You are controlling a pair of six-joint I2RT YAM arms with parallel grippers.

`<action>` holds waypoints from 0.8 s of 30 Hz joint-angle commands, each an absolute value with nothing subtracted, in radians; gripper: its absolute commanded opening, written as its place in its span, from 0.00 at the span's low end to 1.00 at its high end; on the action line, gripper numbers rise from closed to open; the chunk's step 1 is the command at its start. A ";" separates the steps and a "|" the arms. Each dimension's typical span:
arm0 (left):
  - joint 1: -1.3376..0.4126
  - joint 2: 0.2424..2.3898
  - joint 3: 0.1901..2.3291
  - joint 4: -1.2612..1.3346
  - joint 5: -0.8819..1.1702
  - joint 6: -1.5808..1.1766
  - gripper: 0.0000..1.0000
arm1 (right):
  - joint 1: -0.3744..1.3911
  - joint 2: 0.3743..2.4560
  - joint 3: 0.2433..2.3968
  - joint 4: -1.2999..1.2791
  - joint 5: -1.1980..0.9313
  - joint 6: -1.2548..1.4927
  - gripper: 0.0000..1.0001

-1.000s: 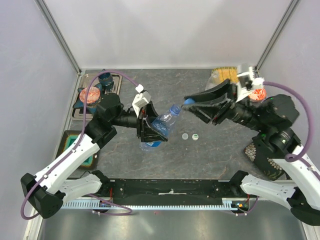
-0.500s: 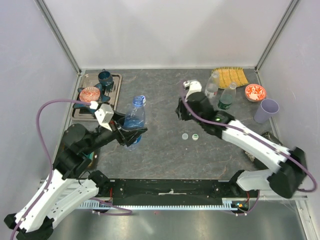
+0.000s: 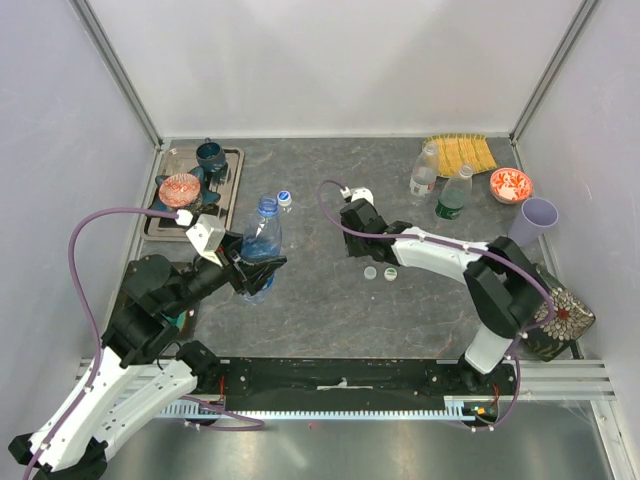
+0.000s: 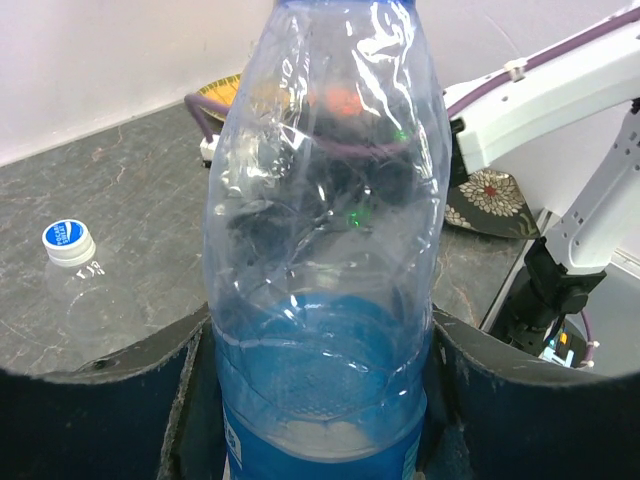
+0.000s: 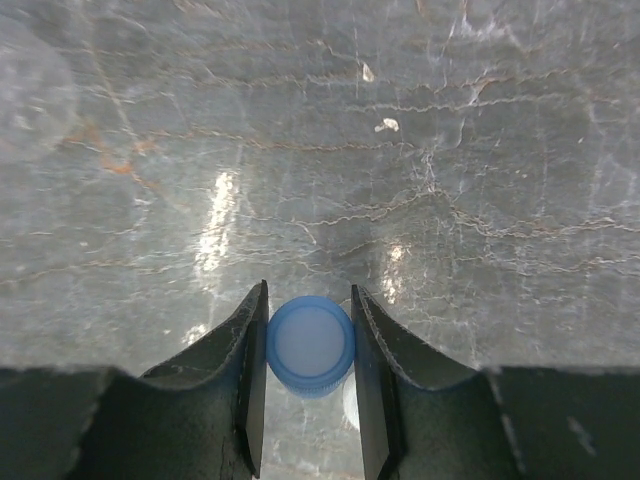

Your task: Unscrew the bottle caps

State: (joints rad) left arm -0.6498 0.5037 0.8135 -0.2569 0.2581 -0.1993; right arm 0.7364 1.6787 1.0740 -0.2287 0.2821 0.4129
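The blue cap (image 5: 310, 344) is hanging level above the free patch of table (image 3: 347, 264) next to the loose caps, so my right gripper keeps lowering it until it sits there, and then lets go.
My left gripper (image 3: 250, 268) is shut on the blue-labelled bottle (image 3: 260, 245) and holds it upright left of the table's middle. It fills the left wrist view (image 4: 325, 260), with the fingers pressed on both sides of the label. Its top is cut off there. My right gripper (image 3: 350, 218) is shut on a loose blue cap (image 5: 310, 345), held low over the table. The clear bottle (image 3: 285, 198) with a white-and-blue cap stands just behind the held bottle and shows in the left wrist view (image 4: 70, 245). The plain clear bottle (image 3: 423, 176) and the green-labelled bottle (image 3: 453, 196) stand at the back right.
Two loose caps (image 3: 371, 272) (image 3: 391, 271) lie on the table near my right forearm. A lilac cup (image 3: 537, 220), a red bowl (image 3: 511, 184) and a yellow cloth (image 3: 460, 152) are at the back right. A tray (image 3: 232, 172) with a teal cup and a red bowl is at the back left.
My left arm has pulled the blue-labelled bottle left and stood it upright. My right arm has swung left and down towards the table's middle with the blue cap in its fingers.
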 commanded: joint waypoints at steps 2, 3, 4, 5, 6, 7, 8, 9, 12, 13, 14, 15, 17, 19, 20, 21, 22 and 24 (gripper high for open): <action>-0.647 0.494 0.804 -0.253 0.241 -0.166 0.41 | 0.733 1.759 1.108 -0.176 0.287 0.434 0.00; -0.647 0.495 0.804 -0.253 0.239 -0.164 0.41 | 0.735 1.772 1.106 -0.175 0.284 0.434 0.00; -0.647 0.495 0.804 -0.255 0.241 -0.166 0.41 | 0.735 1.779 1.101 -0.173 0.287 0.437 0.00; -0.647 0.494 0.804 -0.256 0.241 -0.166 0.41 | 0.735 1.784 1.101 -0.172 0.285 0.439 0.00; -0.647 0.494 0.802 -0.256 0.239 -0.164 0.41 | 0.733 1.796 1.100 -0.173 0.285 0.439 0.00; -0.647 0.495 0.802 -0.255 0.238 -0.164 0.41 | 0.735 1.802 1.100 -0.173 0.287 0.442 0.00; -0.647 0.497 0.802 -0.255 0.239 -0.166 0.42 | 0.735 1.809 1.100 -0.175 0.287 0.443 0.00; -0.647 0.502 0.802 -0.255 0.238 -0.166 0.42 | 0.733 1.821 1.100 -0.176 0.288 0.443 0.00; -0.647 0.506 0.799 -0.255 0.244 -0.169 0.42 | 0.730 1.842 1.098 -0.183 0.281 0.448 0.02; -0.647 0.506 0.799 -0.255 0.247 -0.167 0.42 | 0.730 1.848 1.095 -0.187 0.278 0.448 0.09; -0.647 0.505 0.799 -0.255 0.244 -0.167 0.42 | 0.730 1.855 1.092 -0.189 0.270 0.449 0.14; -0.647 0.505 0.799 -0.255 0.245 -0.167 0.42 | 0.732 1.856 1.089 -0.190 0.270 0.448 0.18; -0.647 0.506 0.801 -0.255 0.244 -0.167 0.43 | 0.730 1.855 1.069 -0.189 0.262 0.449 0.31; -0.647 0.508 0.802 -0.255 0.247 -0.167 0.43 | 0.732 1.848 1.049 -0.187 0.261 0.454 0.42; -0.647 0.509 0.805 -0.255 0.247 -0.167 0.43 | 0.730 1.841 1.043 -0.186 0.259 0.457 0.45; -0.647 0.512 0.804 -0.253 0.247 -0.169 0.43 | 0.732 1.835 1.039 -0.186 0.253 0.462 0.48; -0.647 0.514 0.804 -0.253 0.250 -0.169 0.43 | 0.732 1.830 1.029 -0.184 0.253 0.462 0.53; -0.647 0.518 0.801 -0.250 0.252 -0.173 0.43 | 0.730 1.812 1.025 -0.186 0.247 0.466 0.57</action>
State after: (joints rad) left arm -0.6498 0.5068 0.8024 -0.2615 0.2588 -0.1993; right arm 0.7357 1.8294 1.0660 -0.1707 0.2684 0.4435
